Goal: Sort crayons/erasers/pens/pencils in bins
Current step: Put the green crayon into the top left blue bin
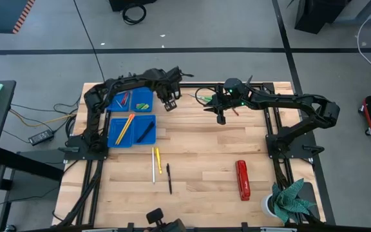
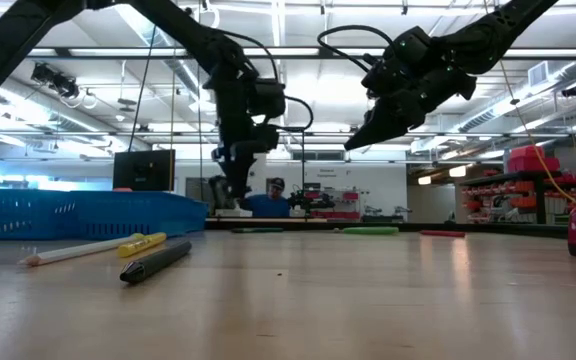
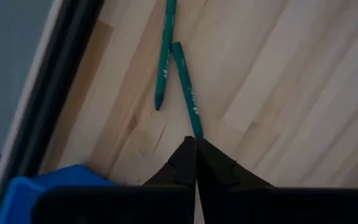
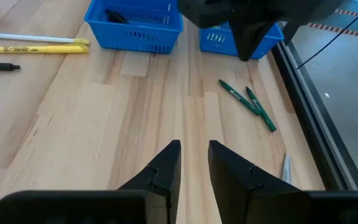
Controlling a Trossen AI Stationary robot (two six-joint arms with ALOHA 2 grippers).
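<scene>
The fingers of my left gripper are closed above the green crayon's near end (image 3: 197, 133), so I should open them and lower them around the crayon's body (image 3: 193, 115) before I lift it.
Two green crayons (image 3: 179, 74) lie flat, side by side, on the wood near the table's far edge; they also show in the right wrist view (image 4: 248, 101). My left gripper (image 3: 196, 143) is shut and hangs just above one crayon's near end, off the table in the low view (image 2: 236, 195). My right gripper (image 4: 194, 149) is open with a narrow gap and empty, raised over the table's far half, right of the crayons (image 1: 221, 115). Four blue bins (image 1: 133, 116) stand at the far left. A white pencil (image 1: 153, 166), a yellow highlighter (image 1: 158, 160) and a black pen (image 1: 169, 178) lie near the front.
A red stapler (image 1: 242, 179) lies at the right front, with a potted plant (image 1: 292, 200) at the near right corner. The bins hold pencils (image 1: 126, 125), a dark pen (image 1: 145, 132) and small pieces. A dark metal frame rail (image 3: 48, 99) runs along the far edge beside the crayons.
</scene>
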